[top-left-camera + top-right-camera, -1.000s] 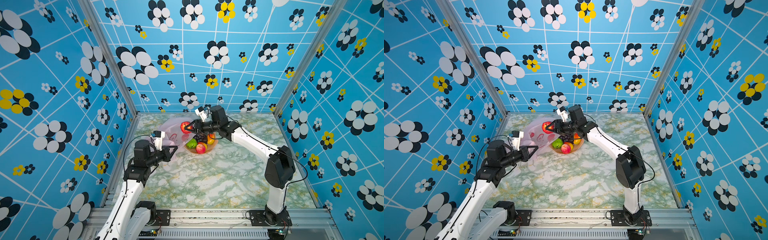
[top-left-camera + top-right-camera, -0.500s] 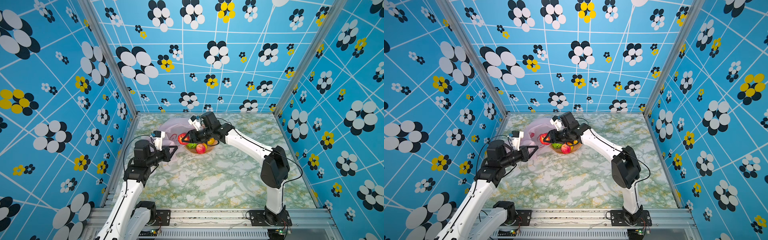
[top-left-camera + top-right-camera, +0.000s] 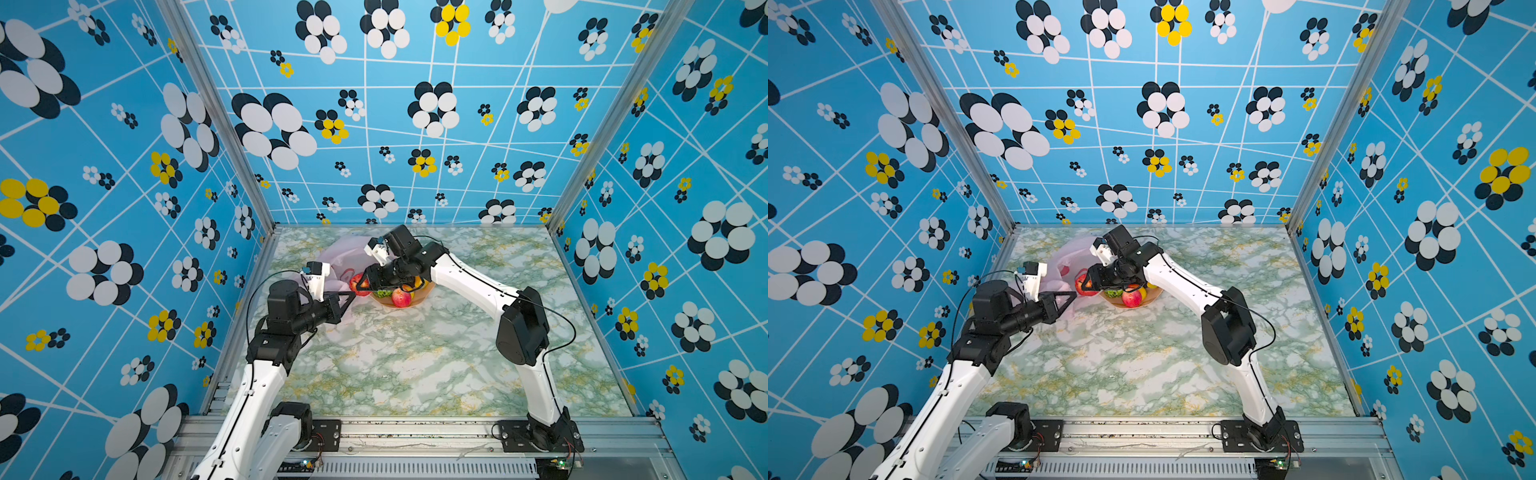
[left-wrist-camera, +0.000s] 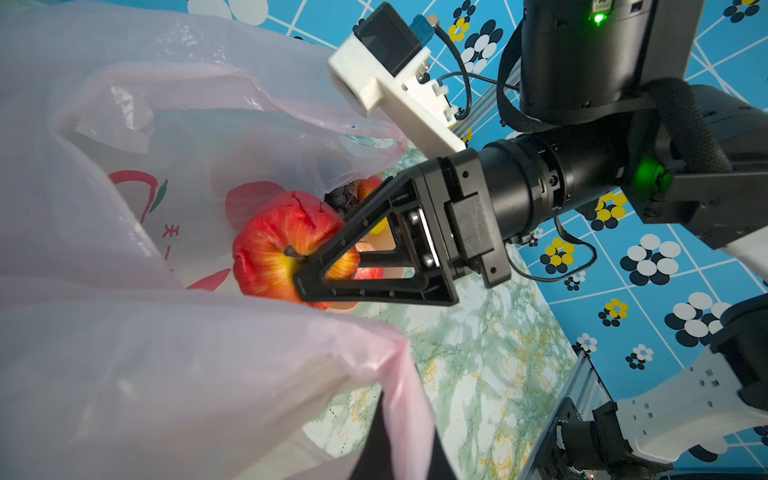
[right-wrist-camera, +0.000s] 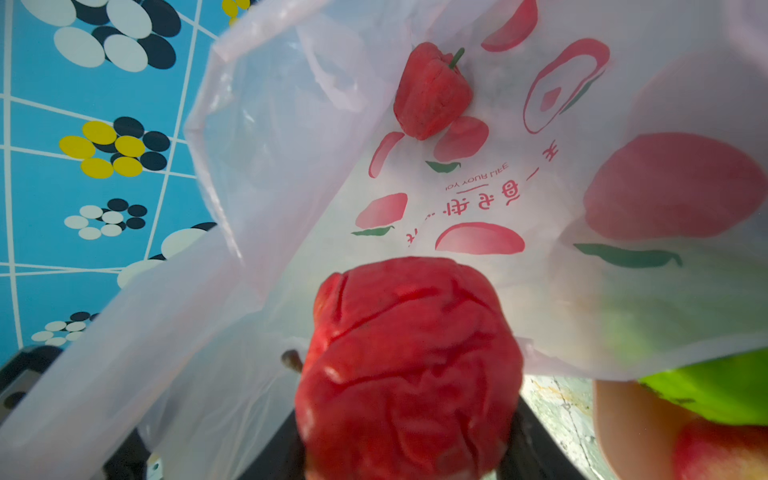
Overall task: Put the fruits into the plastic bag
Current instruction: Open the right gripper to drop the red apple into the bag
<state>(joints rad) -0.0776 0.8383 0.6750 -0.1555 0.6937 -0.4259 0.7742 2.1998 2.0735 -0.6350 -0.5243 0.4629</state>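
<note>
The robot's right gripper has the red apple facing the bag's opening, so it should go on moving the apple inward until the apple clears the bag's rim before it lets go.
The plastic bag lies at the back left of the table, pale pink and printed. My left gripper is shut on the bag's near rim and holds the mouth up. My right gripper is shut on a red apple at the bag's mouth. A bumpy red fruit lies inside the bag. More fruits sit in the bowl: a red apple and a green fruit.
The peach bowl stands just right of the bag, under my right forearm. Marbled green tabletop stretches toward the front. Blue flowered walls close in the left, back and right.
My right gripper has carried the red apple down and slightly left, from above the bag's back to its mouth. The left arm has stayed put.
</note>
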